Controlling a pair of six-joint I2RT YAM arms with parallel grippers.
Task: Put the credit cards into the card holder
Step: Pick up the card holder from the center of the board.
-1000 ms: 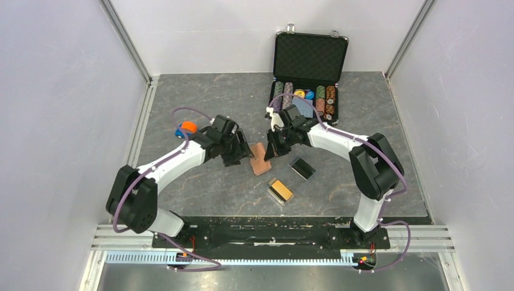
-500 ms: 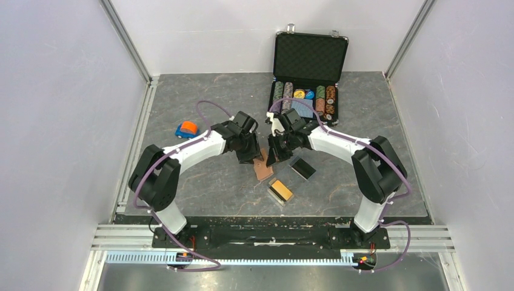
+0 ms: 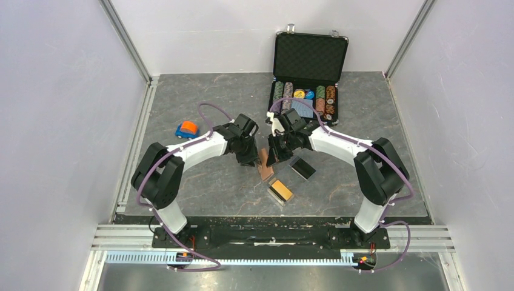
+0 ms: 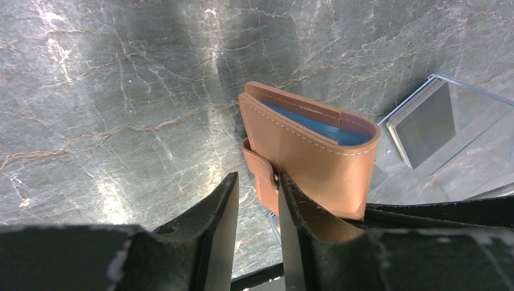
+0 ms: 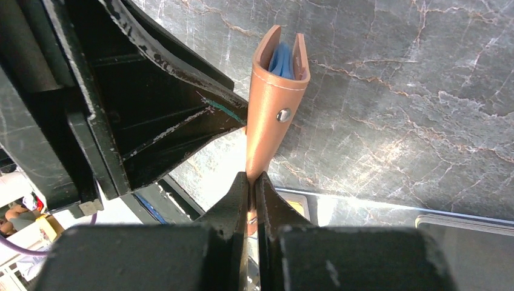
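Observation:
I should open my left gripper and take the strap with it before my right gripper lets go, because my right gripper is pressing the card holder's covers together.
The tan leather card holder stands on edge at the table's middle, blue lining showing in the left wrist view. My right gripper is shut on the edge of its body and holds it up. My left gripper is open by a narrow gap, fingertips at the tab side, one finger touching the holder's face. Gold-orange credit cards and black credit cards lie in clear boxes just right of the holder.
An open black poker-chip case with chips and a blue deck stands at the back right. A small blue and orange object lies at the left. The clear box with black cards is just right of the holder.
My left gripper has swung right up to the card holder. The holder, already held up a second ago, stands on edge in my right gripper.

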